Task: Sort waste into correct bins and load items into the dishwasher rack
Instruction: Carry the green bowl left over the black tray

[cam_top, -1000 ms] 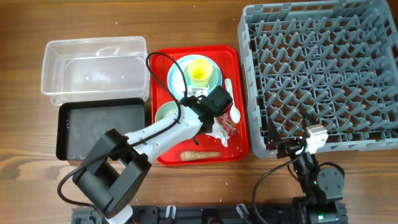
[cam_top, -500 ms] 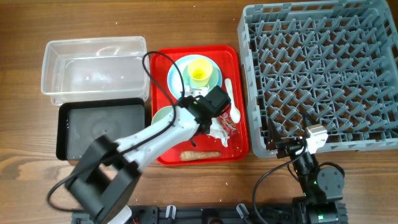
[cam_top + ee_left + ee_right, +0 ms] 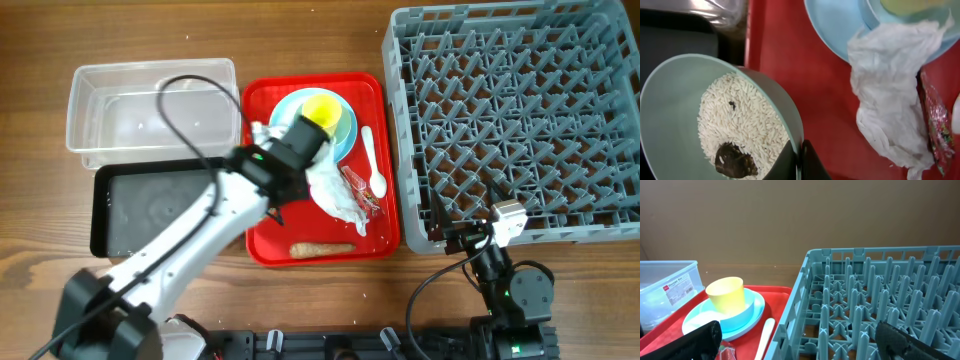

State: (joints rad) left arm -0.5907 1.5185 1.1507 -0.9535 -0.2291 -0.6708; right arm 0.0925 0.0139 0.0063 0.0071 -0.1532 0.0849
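Observation:
The pale green bowl still has white rice grains (image 3: 740, 117) and a dark bit of food in it, so the robot's left gripper should tip them into the black tray (image 3: 145, 205) before putting the bowl in the rack.
My left gripper (image 3: 800, 161) is shut on the rim of the pale green bowl (image 3: 670, 115). The bowl holds white rice grains (image 3: 750, 120) and a dark food bit (image 3: 735, 160) and hangs over the left edge of the red tray (image 3: 810, 80). In the overhead view my left gripper (image 3: 285, 160) hides most of the bowl. The crumpled tissue (image 3: 335, 195) and the red wrapper (image 3: 362, 195) lie mid-tray, with the brown stick (image 3: 322, 248) at the front. The yellow cup (image 3: 320, 110) stands on the light blue plate (image 3: 285, 110), and the white spoon (image 3: 372, 160) lies beside it. My right gripper (image 3: 800, 345) is open and empty.
The clear tub (image 3: 150, 105) and the black tray (image 3: 160, 210) stand left of the red tray (image 3: 385, 235). The grey dishwasher rack (image 3: 520, 120) fills the right side. My right gripper (image 3: 470, 240) rests at the rack's front edge.
My left gripper has moved left and back over the tray with the bowl in it. This uncovers the tissue and wrapper. The right arm has not moved.

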